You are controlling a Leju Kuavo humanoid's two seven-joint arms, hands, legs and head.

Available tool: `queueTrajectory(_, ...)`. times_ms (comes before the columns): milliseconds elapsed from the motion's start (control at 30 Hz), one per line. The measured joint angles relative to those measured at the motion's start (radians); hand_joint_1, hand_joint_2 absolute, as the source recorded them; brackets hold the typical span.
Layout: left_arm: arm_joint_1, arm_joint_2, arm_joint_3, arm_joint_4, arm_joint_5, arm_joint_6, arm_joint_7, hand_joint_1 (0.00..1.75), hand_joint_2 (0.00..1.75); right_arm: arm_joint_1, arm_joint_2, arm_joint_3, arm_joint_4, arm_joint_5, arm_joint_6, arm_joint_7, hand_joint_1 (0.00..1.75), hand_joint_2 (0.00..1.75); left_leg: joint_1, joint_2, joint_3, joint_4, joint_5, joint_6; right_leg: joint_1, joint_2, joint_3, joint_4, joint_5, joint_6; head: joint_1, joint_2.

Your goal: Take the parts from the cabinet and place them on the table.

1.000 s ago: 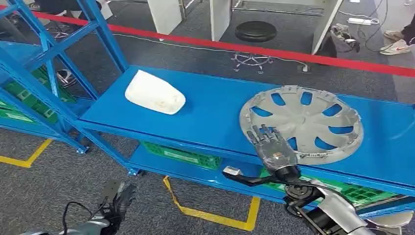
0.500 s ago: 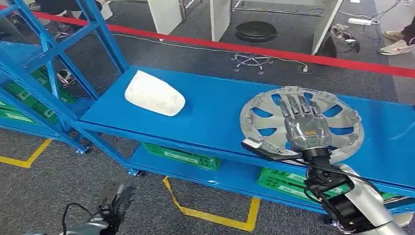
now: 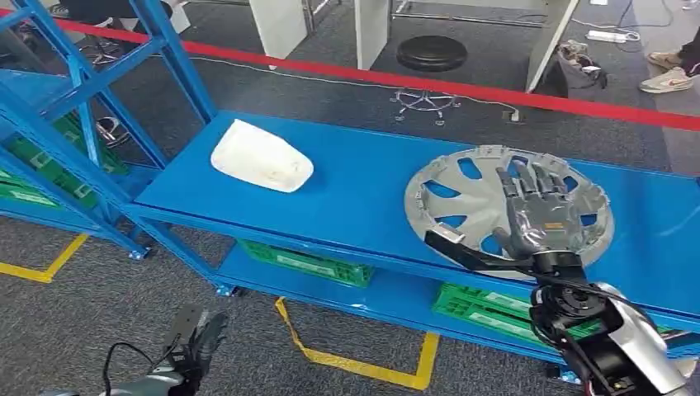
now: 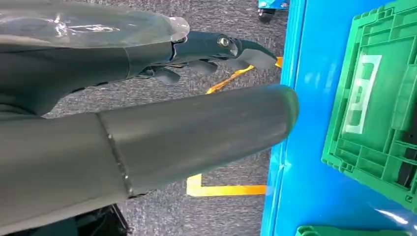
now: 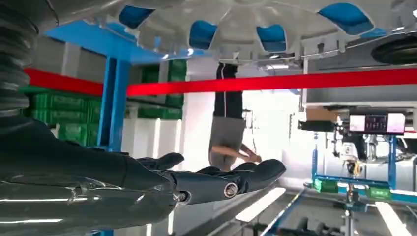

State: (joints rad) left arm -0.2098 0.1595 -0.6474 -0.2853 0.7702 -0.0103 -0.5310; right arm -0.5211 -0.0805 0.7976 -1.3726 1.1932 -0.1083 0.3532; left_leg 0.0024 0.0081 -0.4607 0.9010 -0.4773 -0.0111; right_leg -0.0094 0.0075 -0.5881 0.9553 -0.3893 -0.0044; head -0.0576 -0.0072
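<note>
Clips (image 3: 493, 152) are standing around the wheel cover's upturned rim (image 3: 475, 203). I should expect its smooth outer side, hidden underneath, to come into my view when I lift it upright.
A grey wheel cover (image 3: 475, 194) lies flat on the blue shelf (image 3: 363, 194), toward its right side. My right hand (image 3: 536, 216) hovers over the cover's right half with its fingers spread and nothing in them. The right wrist view shows those fingers (image 5: 236, 179) apart from the wheel cover (image 5: 255, 24), with a gap between. A white moulded part (image 3: 260, 157) rests on the shelf's left end. My left hand (image 3: 194, 346) hangs low over the grey carpet, holding nothing; its thumb (image 4: 196, 132) is spread from the fingers (image 4: 216, 49).
Green crates (image 3: 305, 262) sit on the lower shelf level. A blue rack frame (image 3: 74, 91) rises at the left. Yellow floor tape (image 3: 363, 367) runs in front, and a red line (image 3: 462, 87) crosses behind. A black stool (image 3: 429, 54) and a person's shoes (image 3: 669, 73) are beyond.
My right hand has moved up from the shelf's front edge and rightward, out over the wheel cover. The left hand and both parts have stayed put.
</note>
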Motion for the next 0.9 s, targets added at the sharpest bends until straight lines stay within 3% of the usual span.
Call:
queueTrajectory(100,0.001,0.000,0.000,0.000,0.003,-0.007,0.000,0.00,0.00,0.009,0.000,-0.020,-0.020,-0.215,0.026,-0.019,0.00,1.75,0.000,0.000,0.000,0.000,0.000,0.000,0.000,0.000,0.000,0.000,0.000,0.000,0.000,0.000)
queueTrajectory(167,0.003,0.002,0.001,0.000,0.005,-0.013,-0.003,0.00,0.00,0.017,-0.008,-0.037,-0.048,-0.515,0.051,-0.017,0.00,1.75,0.000,0.000,0.000,0.000,0.000,0.000,0.000,0.000,0.000,0.000,0.000,0.000,0.000,0.000)
queueTrajectory(300,0.010,0.008,0.002,0.000,0.011,-0.027,-0.003,0.00,0.00,0.005,-0.069,-0.053,-0.120,-0.839,0.092,0.063,0.00,1.75,0.000,0.000,0.000,0.000,0.000,0.000,0.000,0.000,0.000,0.000,0.000,0.000,0.000,0.000)
queueTrajectory(367,0.013,0.011,0.003,0.000,0.014,-0.031,-0.003,0.00,0.00,-0.008,-0.112,-0.058,-0.153,-0.941,0.108,0.097,0.00,1.75,0.000,0.000,0.000,0.000,0.000,0.000,0.000,0.000,0.000,-0.001,0.000,0.000,0.000,0.000)
queueTrajectory(500,0.017,0.018,0.003,0.000,0.018,-0.036,-0.003,0.00,0.00,-0.038,-0.219,-0.060,-0.220,-1.051,0.153,0.176,0.00,1.75,-0.001,0.000,0.000,0.001,-0.001,0.001,-0.001,0.000,0.000,-0.001,0.000,0.000,0.000,0.000)
queueTrajectory(633,0.015,0.018,0.006,0.000,0.018,-0.039,-0.002,0.00,0.00,-0.055,-0.305,-0.054,-0.270,-1.084,0.174,0.215,0.00,1.75,-0.001,0.000,-0.001,0.001,-0.001,0.001,-0.001,-0.001,0.000,-0.001,0.000,0.000,0.000,0.000)
queueTrajectory(900,0.010,0.018,0.008,0.000,0.018,-0.041,0.000,0.00,0.00,-0.074,-0.399,-0.027,-0.310,-1.112,0.182,0.241,0.00,1.75,0.000,0.000,-0.001,0.000,-0.001,0.001,0.000,0.000,0.001,-0.001,0.000,0.000,0.000,0.000)
